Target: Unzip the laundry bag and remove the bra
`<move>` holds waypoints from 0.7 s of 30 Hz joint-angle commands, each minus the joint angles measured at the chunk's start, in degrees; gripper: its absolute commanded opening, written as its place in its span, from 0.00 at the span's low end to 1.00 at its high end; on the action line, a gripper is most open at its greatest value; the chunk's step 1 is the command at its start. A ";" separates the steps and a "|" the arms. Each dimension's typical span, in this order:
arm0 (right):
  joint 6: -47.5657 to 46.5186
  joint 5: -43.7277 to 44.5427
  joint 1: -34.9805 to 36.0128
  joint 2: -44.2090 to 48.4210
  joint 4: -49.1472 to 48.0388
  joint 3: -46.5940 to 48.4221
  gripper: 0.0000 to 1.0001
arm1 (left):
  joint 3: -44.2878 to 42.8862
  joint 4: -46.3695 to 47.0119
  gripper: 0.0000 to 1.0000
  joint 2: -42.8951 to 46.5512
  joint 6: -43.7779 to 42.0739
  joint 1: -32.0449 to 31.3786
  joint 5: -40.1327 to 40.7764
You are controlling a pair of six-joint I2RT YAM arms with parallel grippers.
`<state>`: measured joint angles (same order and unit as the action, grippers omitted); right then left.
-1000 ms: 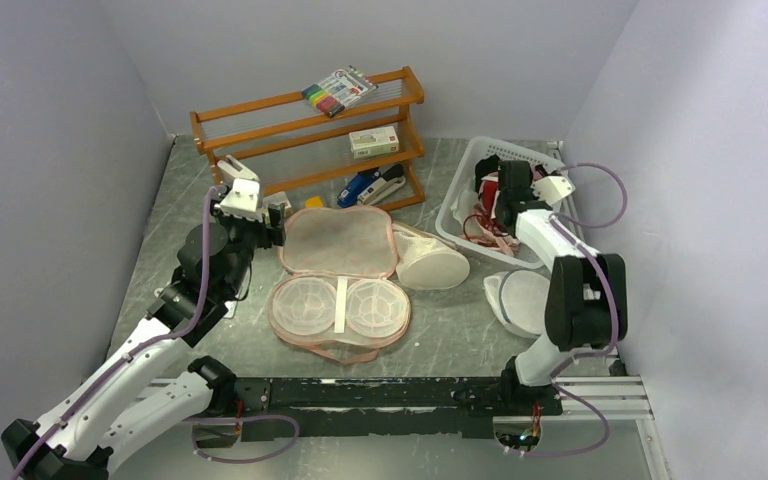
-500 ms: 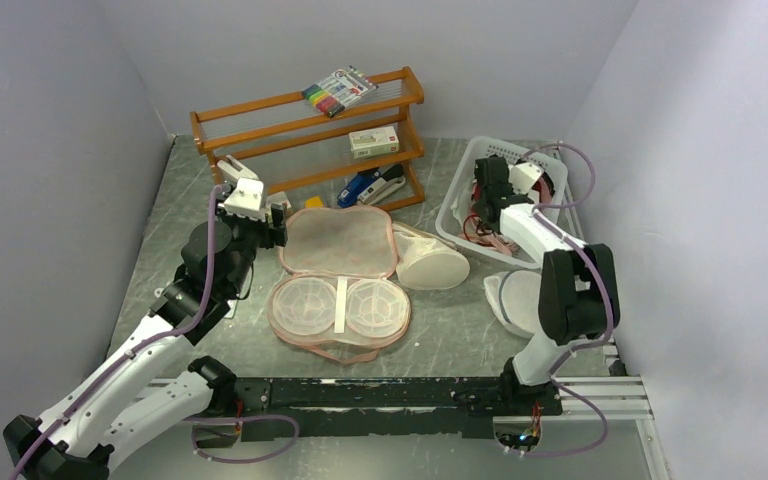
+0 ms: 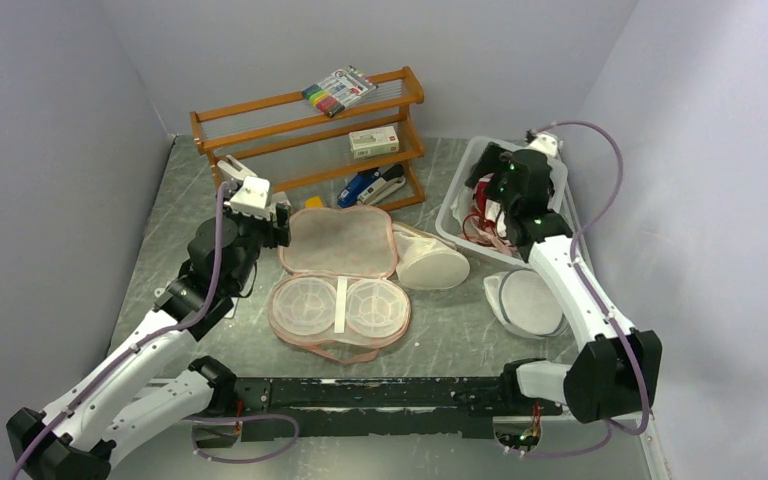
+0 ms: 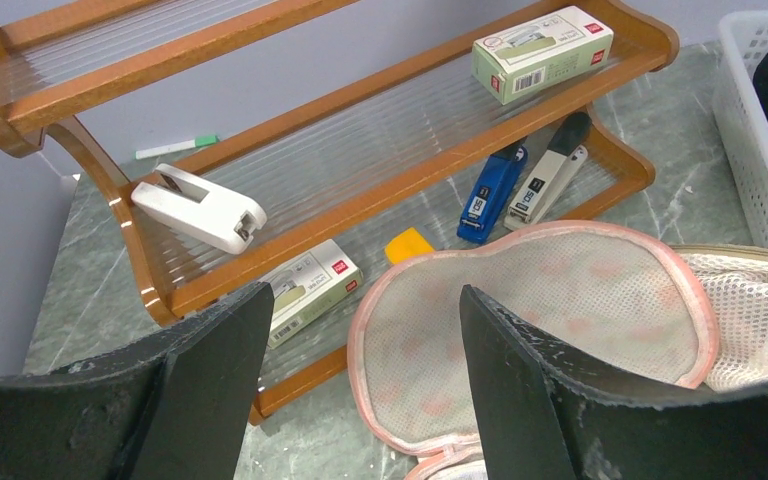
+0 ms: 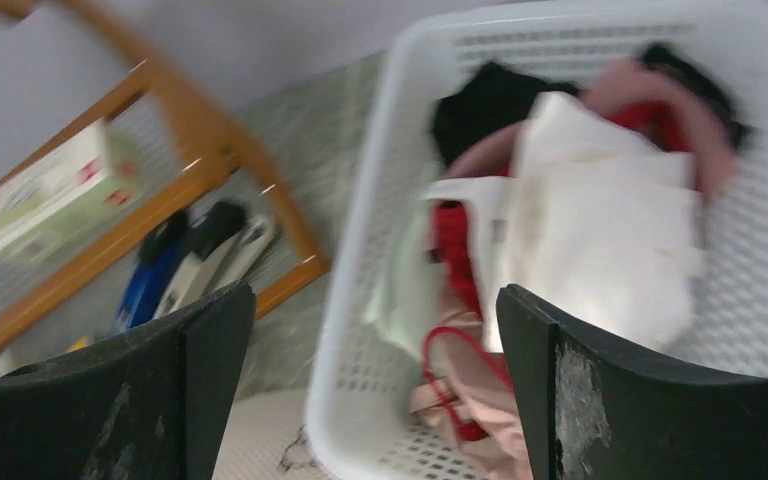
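I keep moving my right gripper toward the mesh half's edge (image 3: 384, 213) and close there, as it lies free and the bra is in the white basket (image 5: 600, 235).
The laundry bag lies unzipped and spread flat mid-table, its mesh-lined half (image 3: 338, 243) behind the half with two clear domes (image 3: 340, 308). The mesh half also shows at the lower right of the left wrist view (image 4: 550, 300). My left gripper (image 3: 278, 225) (image 4: 362, 300) hovers open over the bag's far left edge, holding nothing. The bra (image 5: 600, 220), white folded fabric, lies in the white basket (image 3: 457, 203) (image 5: 360, 260) on top of red, black and pink garments. My right gripper (image 3: 487, 190) (image 5: 375, 295) hangs open above the basket's near left wall, apart from the bra.
A cream cone-shaped object (image 3: 430, 262) sits right of the bag, and a white mesh pouch (image 3: 525, 300) lies under my right arm. The wooden rack (image 3: 310, 140) at the back holds staplers, boxes and a marker pack. Walls close in on both sides.
My right gripper opened from shut and rose out of the basket, its arm swinging up and right. The left arm barely shifted.
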<state>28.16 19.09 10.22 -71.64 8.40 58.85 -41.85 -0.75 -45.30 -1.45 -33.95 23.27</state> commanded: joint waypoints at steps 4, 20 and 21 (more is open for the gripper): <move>-12.99 -29.04 11.82 -6.48 -2.45 2.99 0.94 | -2.53 -0.52 0.81 -0.10 0.40 0.60 -1.06; -9.88 -17.45 29.27 -27.57 9.22 18.39 0.97 | -2.74 -0.66 0.76 -3.01 1.27 0.21 -3.83; -9.92 -16.81 29.14 -28.12 9.73 19.43 0.97 | -2.81 -0.88 0.76 -3.36 1.20 0.21 -3.79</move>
<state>17.91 -2.09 39.79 -98.08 13.08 74.30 -42.44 -1.63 -47.40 -0.97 -33.95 21.21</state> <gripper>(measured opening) 0.967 0.765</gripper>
